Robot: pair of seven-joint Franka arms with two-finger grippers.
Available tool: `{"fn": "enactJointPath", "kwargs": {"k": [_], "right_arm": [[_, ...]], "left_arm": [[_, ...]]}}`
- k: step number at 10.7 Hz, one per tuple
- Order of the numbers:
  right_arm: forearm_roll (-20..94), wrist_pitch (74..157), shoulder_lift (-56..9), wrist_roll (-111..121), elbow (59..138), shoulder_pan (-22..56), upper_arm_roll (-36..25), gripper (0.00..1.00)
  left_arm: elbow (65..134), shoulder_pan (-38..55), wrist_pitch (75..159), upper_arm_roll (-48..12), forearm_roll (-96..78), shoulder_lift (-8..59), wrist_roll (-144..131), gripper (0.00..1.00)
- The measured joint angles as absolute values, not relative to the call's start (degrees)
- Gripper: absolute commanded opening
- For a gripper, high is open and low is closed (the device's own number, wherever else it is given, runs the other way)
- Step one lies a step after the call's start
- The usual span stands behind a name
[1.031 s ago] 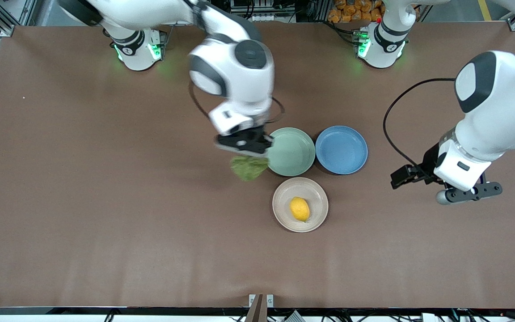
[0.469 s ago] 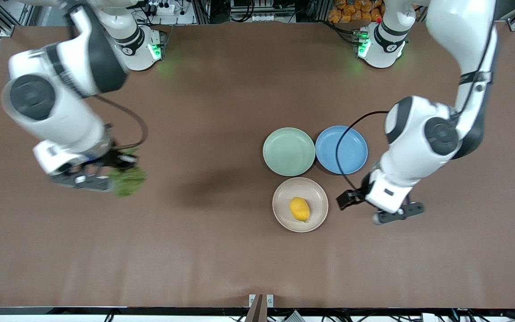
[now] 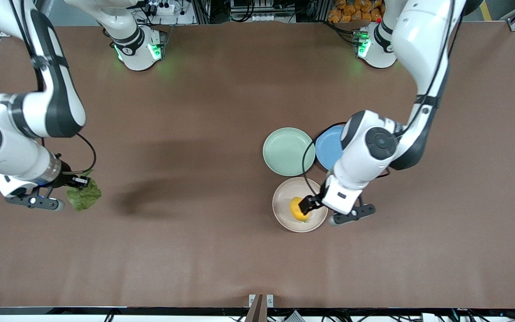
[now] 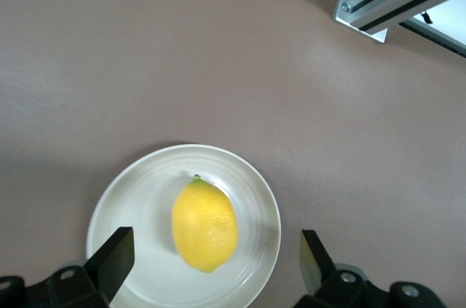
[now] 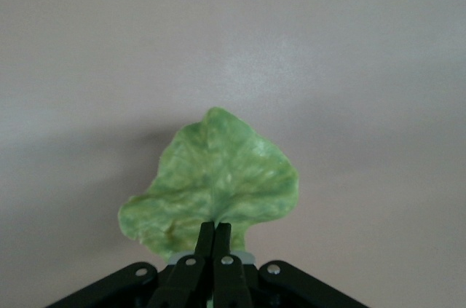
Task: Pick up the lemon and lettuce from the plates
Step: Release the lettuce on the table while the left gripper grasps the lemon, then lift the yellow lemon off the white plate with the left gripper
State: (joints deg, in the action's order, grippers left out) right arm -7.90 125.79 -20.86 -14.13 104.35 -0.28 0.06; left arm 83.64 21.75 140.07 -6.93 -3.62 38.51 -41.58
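I see the lemon [image 3: 297,209] lying on its plump, rounded side [image 4: 205,228], so it will roll a bit further when I carry it off the plate and put it down.
The lemon [image 3: 298,210] lies on the cream-beige plate [image 3: 280,213]; in the left wrist view the lemon [image 4: 204,225] lies in the middle of the plate [image 4: 120,195]. My left gripper [image 3: 350,214] hangs open over that plate's edge, and its fingers [image 4: 116,255] stand wide on either side of the lemon, above it. My right gripper [image 3: 77,184] is shut on the stem of the lettuce [image 3: 84,196] and holds it over bare table toward the right arm's end. The leaf [image 5: 215,184] hangs from the shut gripper [image 5: 214,232]. The mint green plate [image 3: 289,151] has nothing on it.
A blue plate [image 3: 330,152] stands beside the mint green plate, partly covered by the left arm. A metal bracket [image 3: 261,300] sits at the table edge nearest the front camera.
My right arm has carried the lettuce from beside the mint green plate out toward the right arm's end of the table. My left arm has swung in over the cream-beige plate and lemon.
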Motion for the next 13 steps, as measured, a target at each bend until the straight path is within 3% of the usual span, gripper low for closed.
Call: {"fn": "enactJointPath", "kwargs": {"k": [2,3,5,6,9,13], "right_arm": [[-7.89,133.21,-25.0,-14.2,107.5,-0.29,-1.24,0.02],[-7.86,135.61,-27.23,-14.29,107.68,-0.43,-1.55,0.23],[-7.84,140.67,-30.88,-14.29,107.64,-1.08,-1.91,0.86],[-7.84,141.7,-31.78,-14.3,107.4,-1.2,-1.98,1.0],[-7.83,140.96,-30.08,-14.33,104.79,-1.12,-2.0,1.0],[-7.85,128.57,-16.94,-9.26,103.12,-1.2,-2.33,1.0]], "left_arm": [[83.17,21.92,142.26,-6.75,-3.62,40.53,-41.62,1.0],[83.08,21.93,143.0,-6.68,-3.62,41.43,-41.62,1.0],[83.05,22.33,146.39,-6.74,-3.62,43.85,-41.62,1.0],[83.05,22.85,148.5,-6.82,-3.62,45.47,-41.61,1.0],[82.99,25.1,150.79,-6.87,-3.62,48.89,-41.61,1.0],[82.91,25.43,150.79,-6.81,-3.63,49.52,-41.61,1.0]]}}
